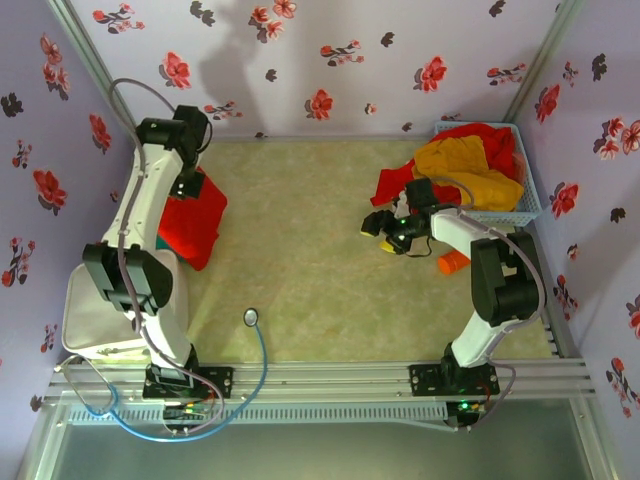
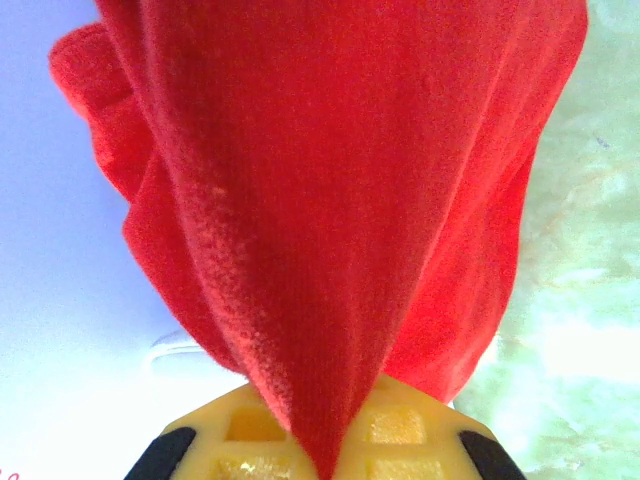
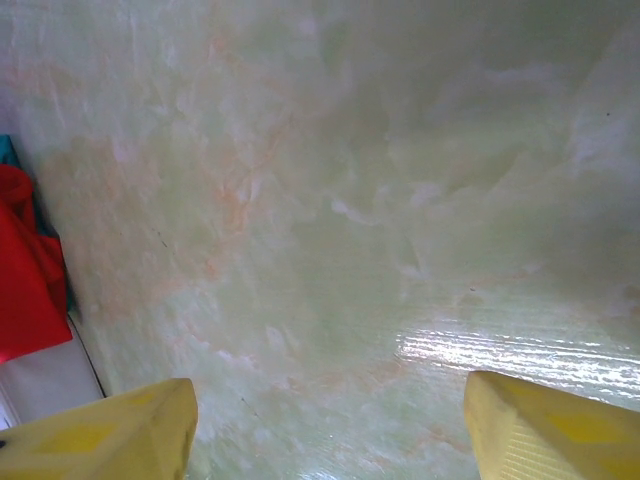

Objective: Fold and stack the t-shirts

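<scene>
The robot's left gripper should go on lowering the pinched fold behind the white bin until it lies flat, since the red t-shirt's loose end [image 1: 196, 248] lies over the teal cloth.
A bright red t-shirt [image 1: 196, 228] hangs bunched at the table's left side, and my left gripper [image 1: 193, 187] is shut on its top. In the left wrist view the red t-shirt [image 2: 330, 200] drapes down from a fold pinched between the yellow jaws of the left gripper [image 2: 325, 462]. A mustard-yellow t-shirt [image 1: 465, 165] and red t-shirts [image 1: 497, 140] are heaped in the pale blue basket [image 1: 530, 205] at the back right, and one red t-shirt [image 1: 393, 182] spills over its left side. My right gripper [image 1: 379, 233] hovers open just in front of that spill. Its yellow fingers [image 3: 110, 440] stand wide apart over bare table.
A white bin [image 1: 95, 320] sits by the left arm's base. A blue cable with a round end [image 1: 250, 317] lies on the table near the front. An orange object [image 1: 453, 262] lies beside the right arm. Floral walls close in the left, back and right sides.
</scene>
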`<state>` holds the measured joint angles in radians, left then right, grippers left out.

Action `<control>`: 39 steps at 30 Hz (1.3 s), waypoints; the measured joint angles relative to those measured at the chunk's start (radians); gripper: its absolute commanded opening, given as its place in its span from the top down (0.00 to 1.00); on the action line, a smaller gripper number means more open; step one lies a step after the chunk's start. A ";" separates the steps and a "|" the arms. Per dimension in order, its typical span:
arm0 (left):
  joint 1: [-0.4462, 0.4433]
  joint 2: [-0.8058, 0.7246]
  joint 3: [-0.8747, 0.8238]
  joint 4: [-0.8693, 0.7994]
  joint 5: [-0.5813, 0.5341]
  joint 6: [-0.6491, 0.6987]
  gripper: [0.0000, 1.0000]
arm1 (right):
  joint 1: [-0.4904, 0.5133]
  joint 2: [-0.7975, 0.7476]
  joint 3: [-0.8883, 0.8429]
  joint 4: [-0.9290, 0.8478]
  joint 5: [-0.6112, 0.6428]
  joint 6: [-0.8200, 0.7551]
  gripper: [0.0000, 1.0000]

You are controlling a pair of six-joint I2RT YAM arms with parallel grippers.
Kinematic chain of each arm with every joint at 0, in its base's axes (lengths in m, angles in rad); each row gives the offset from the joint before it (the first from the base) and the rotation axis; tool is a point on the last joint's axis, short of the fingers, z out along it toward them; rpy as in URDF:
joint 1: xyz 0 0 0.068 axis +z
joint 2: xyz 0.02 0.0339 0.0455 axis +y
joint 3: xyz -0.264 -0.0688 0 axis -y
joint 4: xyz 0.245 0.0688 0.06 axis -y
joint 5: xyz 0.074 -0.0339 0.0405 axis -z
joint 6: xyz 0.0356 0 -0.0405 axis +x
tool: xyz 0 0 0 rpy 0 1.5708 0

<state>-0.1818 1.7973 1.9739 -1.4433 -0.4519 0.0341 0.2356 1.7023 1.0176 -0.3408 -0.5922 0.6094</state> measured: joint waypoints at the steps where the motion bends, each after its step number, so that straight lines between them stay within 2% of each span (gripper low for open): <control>1: 0.003 -0.005 0.001 0.002 0.002 0.000 1.00 | 0.000 0.001 0.001 0.000 -0.002 0.000 0.29; 11: 0.064 -0.023 -0.002 0.037 0.034 0.003 1.00 | 0.000 0.017 0.003 -0.001 -0.011 0.000 0.30; 23: 0.163 0.005 -0.100 0.155 0.037 0.022 1.00 | 0.000 0.049 0.003 -0.001 -0.015 0.000 0.30; 39: 0.245 0.073 -0.142 0.228 -0.002 0.015 1.00 | 0.000 0.060 0.010 -0.002 -0.023 -0.001 0.30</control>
<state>0.0631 1.8702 1.8317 -1.2152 -0.4538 0.0494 0.2356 1.7626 1.0271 -0.3428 -0.6147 0.6086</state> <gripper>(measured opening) 0.056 0.697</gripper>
